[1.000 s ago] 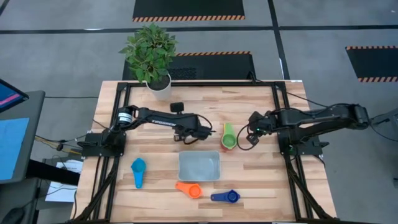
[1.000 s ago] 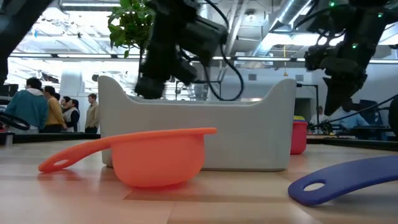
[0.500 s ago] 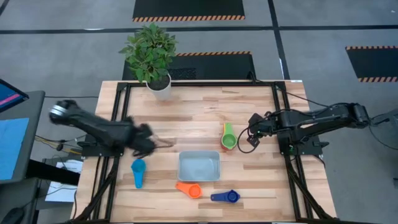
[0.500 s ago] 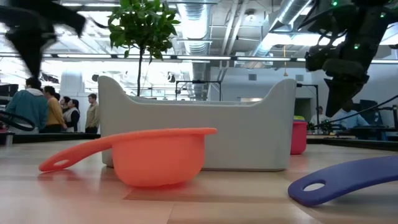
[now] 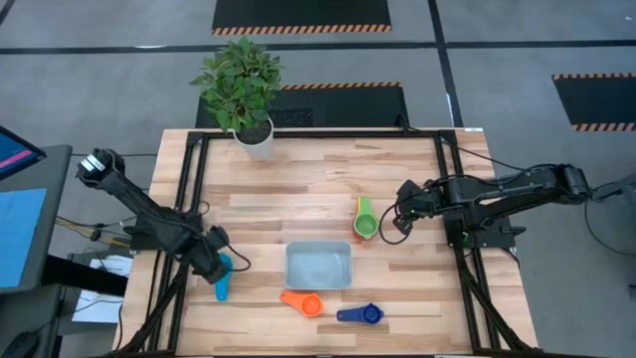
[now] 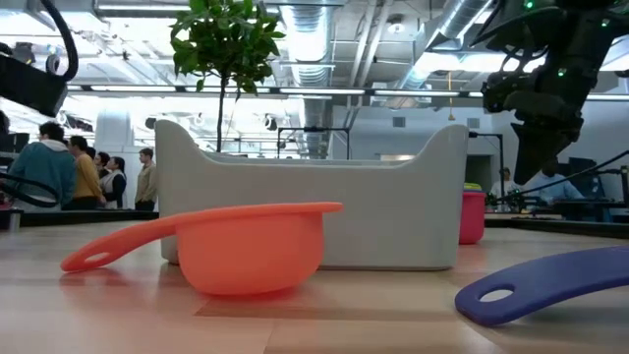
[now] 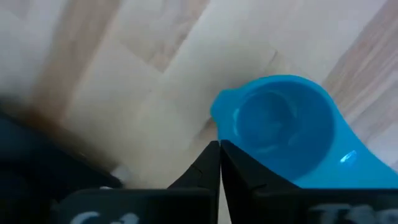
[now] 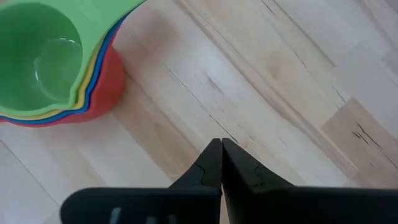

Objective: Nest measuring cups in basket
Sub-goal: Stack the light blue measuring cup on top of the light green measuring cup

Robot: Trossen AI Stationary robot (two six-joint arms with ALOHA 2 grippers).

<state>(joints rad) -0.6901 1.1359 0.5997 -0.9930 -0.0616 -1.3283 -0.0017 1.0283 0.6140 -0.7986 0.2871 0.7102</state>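
The light blue cup's rim point(image 7: 219, 124) is beside my left gripper's closed fingers, so next I open them and straddle the cup's rim, one finger inside the bowl point(image 7: 267, 127), before lifting.
The pale basket point(image 5: 318, 266) stands on the table near its front middle. A light blue measuring cup point(image 5: 221, 275) lies to its left, and my left gripper point(image 5: 212, 261) is shut and pointing down at the cup's bowl rim point(image 7: 219, 121). A stack of cups, green on top of yellow, blue and red point(image 8: 53, 65), rests on the table right of centre point(image 5: 365, 219). My right gripper point(image 8: 221, 146) hangs shut above bare wood just right of that stack, apart from it. An orange cup point(image 5: 303, 301) and a dark blue cup point(image 5: 361, 314) lie in front of the basket. My left gripper's shut fingertips point(image 7: 214, 155) stand right at the rim of the light blue cup's bowl, coming from above; I cannot tell whether they touch it. The cup lies flat on the table with its mouth up.
A white pot with a green plant point(image 5: 253, 137) stands at the table's far edge. Black frame rails run along the left and right sides point(image 5: 189, 189). People stand in the room beyond the table point(image 6: 59, 167). Bare wood lies between the stack and the far edge.
My left arm has swung from the table's middle, behind the basket, toward the left and near edges and has come down by the light blue cup, rolling its wrist on the way. Its fingers have stayed shut. No cup has moved.
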